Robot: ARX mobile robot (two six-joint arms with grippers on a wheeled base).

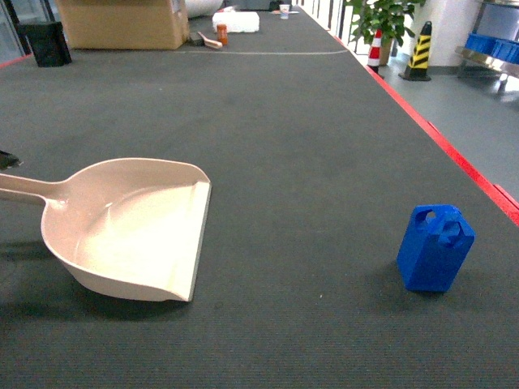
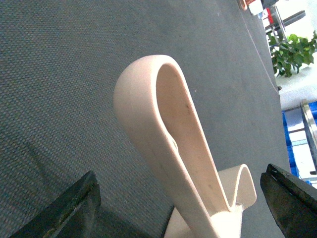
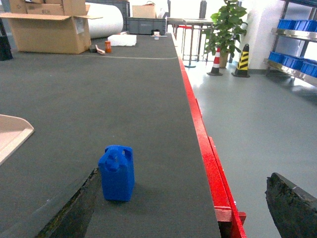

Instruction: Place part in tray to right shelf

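My left gripper will carry the scoop-shaped tray (image 1: pixel 65 227) by its handle, and the blue part (image 1: pixel 435 248) still needs to be lifted off the table because it stands outside the tray, off to the right.
The beige tray (image 1: pixel 122 235) lies on the dark mat at the left, its handle pointing left. The blue part (image 1: pixel 435 247) stands upright on the mat at the right, near the red edge. My left gripper (image 2: pixel 181 171) is open, with its dark fingers (image 2: pixel 74 208) on either side of the tray's looped handle (image 2: pixel 168 129) and a gap on both sides. My right gripper (image 3: pixel 184 173) is open and holds nothing. The part (image 3: pixel 117 173) stands just inside its left finger (image 3: pixel 74 208). The right shelf is in view.
The mat table's red edge (image 3: pixel 205 148) runs along the right, with grey floor beyond. A cardboard box (image 1: pixel 122 23), a white box (image 1: pixel 236 21) and small items stand at the far end. Traffic cones (image 3: pixel 242 60), a plant and the right shelf with blue bins (image 3: pixel 297 27) are across the floor.
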